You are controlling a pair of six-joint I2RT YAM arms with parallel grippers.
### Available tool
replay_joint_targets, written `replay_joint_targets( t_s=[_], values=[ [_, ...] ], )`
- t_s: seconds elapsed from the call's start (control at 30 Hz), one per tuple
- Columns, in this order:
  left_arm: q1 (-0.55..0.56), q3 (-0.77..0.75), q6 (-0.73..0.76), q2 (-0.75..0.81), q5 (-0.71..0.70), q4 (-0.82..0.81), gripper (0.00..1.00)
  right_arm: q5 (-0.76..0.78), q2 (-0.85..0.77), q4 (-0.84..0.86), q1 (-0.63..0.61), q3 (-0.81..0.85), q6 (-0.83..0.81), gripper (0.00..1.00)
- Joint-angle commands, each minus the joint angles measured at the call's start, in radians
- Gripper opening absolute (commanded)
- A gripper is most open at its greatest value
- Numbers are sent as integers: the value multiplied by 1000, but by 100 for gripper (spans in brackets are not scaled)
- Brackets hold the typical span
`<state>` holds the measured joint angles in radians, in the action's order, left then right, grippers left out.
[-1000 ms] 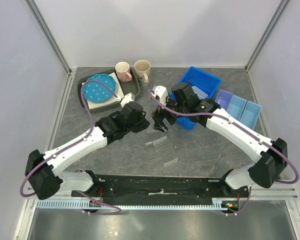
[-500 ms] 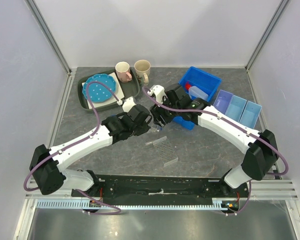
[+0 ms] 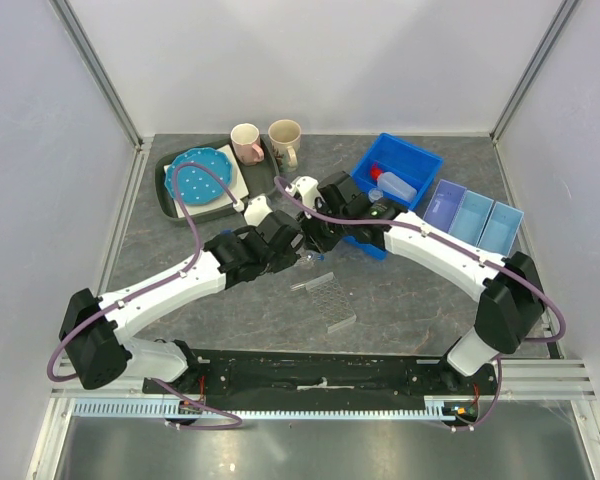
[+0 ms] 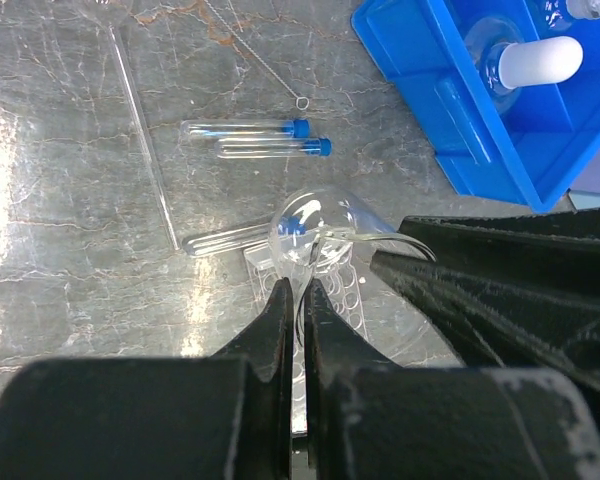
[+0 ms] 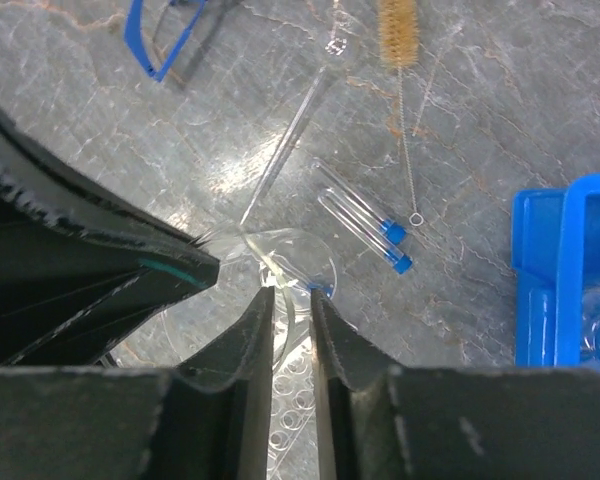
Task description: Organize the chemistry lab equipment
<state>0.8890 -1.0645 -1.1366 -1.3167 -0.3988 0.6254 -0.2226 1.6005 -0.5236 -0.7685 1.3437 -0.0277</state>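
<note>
My left gripper needs to pass the beaker to my right gripper for the bin's far compartment (image 3: 406, 155), because the blue bin (image 3: 391, 180) is on my right gripper's side.
The small clear beaker (image 4: 315, 225) hangs above the table, and my left gripper (image 4: 298, 295) is shut on its near wall. My right gripper (image 5: 285, 300) straddles the opposite wall of the beaker (image 5: 285, 255). Its jaws are narrowed but open, with a slit on each side of the glass. Both grippers meet at mid-table (image 3: 308, 248). Under them lies the clear tube rack (image 4: 325, 300). Two blue-capped tubes (image 4: 250, 128) lie side by side, and another tube (image 4: 225, 240) lies by the rack. The tan brush (image 5: 400, 30) and blue safety glasses (image 5: 165, 35) lie farther off. The red-capped bottle (image 3: 393, 184) sits in the blue bin (image 3: 420, 160).
A thin glass rod (image 4: 145, 150) lies left of the tubes. Pink mug (image 3: 246, 141) and beige mug (image 3: 284, 136) stand at the back, beside the blue dotted plate (image 3: 200, 180) on its grey tray. Light blue trays (image 3: 475, 215) sit at the right.
My right arm has swung left to meet the left gripper, and its jaws have narrowed from wide open to a slit round the beaker's wall. The left gripper stays shut on the beaker.
</note>
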Motion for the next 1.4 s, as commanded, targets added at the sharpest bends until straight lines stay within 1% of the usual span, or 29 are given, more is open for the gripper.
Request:
replay_joint_targets(
  t_s=[0.0, 0.07, 0.13, 0.23, 0.33, 0.37, 0.43, 0.47, 0.57, 0.63, 0.7, 0.73, 0.77, 0.8, 0.83, 0.87, 0.9, 0.93, 0.97, 1.0, 1.03, 1.07, 1.1, 1.17, 1.2, 1.27, 1.3, 1.37],
  values=[
    [7, -6, -3, 49, -35, -116, 2, 6, 22, -18, 6, 29, 9, 21],
    [7, 15, 15, 66, -26, -139, 2, -1, 22, -16, 8, 28, 11, 16],
    [7, 55, 23, 105, -11, -188, 2, -11, 19, -18, 8, 25, 11, 14],
    [7, 124, 49, 164, 20, -288, 7, -43, 19, -15, 12, 17, 14, 12],
    [5, 170, 69, 200, 46, -348, 19, -96, 19, -13, 28, 17, 20, 10],
    [5, 178, 78, 218, 52, -358, 27, -110, 18, -10, 40, 17, 22, 9],
    [5, 207, 107, 237, 74, -401, 35, -150, 13, -7, 60, 17, 25, 8],
    [4, 218, 113, 252, 81, -415, 42, -161, 12, -4, 64, 17, 25, 8],
    [2, 254, 136, 284, 110, -470, 50, -190, -5, 2, 86, 6, 25, 7],
    [-2, 270, 155, 293, 129, -483, 53, -217, -17, 14, 107, -8, 25, 6],
    [-5, 278, 175, 315, 141, -500, 59, -244, -27, 27, 130, -20, 25, 6],
    [-5, 281, 205, 327, 144, -503, 61, -263, -33, 28, 161, -20, 25, 5],
    [-7, 285, 227, 341, 146, -513, 67, -279, -37, 30, 178, -18, 25, 5],
    [-9, 296, 251, 376, 147, -515, 70, -290, -42, 30, 199, -14, 25, 5],
    [-15, 301, 297, 396, 144, -513, 73, -299, -45, 30, 246, -8, 22, 4],
    [-21, 308, 325, 418, 147, -513, 83, -311, -47, 27, 274, 0, 5, 4],
    [-41, 320, 357, 465, 161, -513, 88, -313, -47, 27, 302, 20, -6, 4],
    [-59, 324, 409, 487, 172, -504, 96, -313, -48, 28, 363, 31, -17, 4],
    [-85, 325, 435, 510, 216, -488, 100, -313, -45, 30, 395, 63, -47, 4],
    [-158, 322, 464, 525, 259, -465, 100, -307, -33, 28, 426, 81, -61, 4],
    [-206, 319, 519, 548, 308, -443, 100, -304, -22, 28, 492, 101, -75, 4],
    [-257, 311, 544, 551, 393, -420, 100, -297, -10, 28, 526, 147, -93, 4],
    [-356, 295, 599, 551, 449, -376, 100, -287, 22, 30, 585, 172, -103, 5],
    [-444, 264, 662, 522, 552, -333, 100, -246, 79, 42, 641, 245, -120, 5],
    [-499, 253, 723, 504, 563, -285, 100, -232, 97, 49, 687, 267, -121, 5],
    [-521, 227, 790, 447, 552, -247, 100, -202, 157, 88, 728, 325, -112, 5],
    [-525, 221, 842, 432, 539, -233, 100, -160, 177, 97, 753, 343, -110, 5],
    [-525, 215, 883, 396, 512, -208, 98, -127, 240, 119, 762, 402, -112, 6]
  ],
)
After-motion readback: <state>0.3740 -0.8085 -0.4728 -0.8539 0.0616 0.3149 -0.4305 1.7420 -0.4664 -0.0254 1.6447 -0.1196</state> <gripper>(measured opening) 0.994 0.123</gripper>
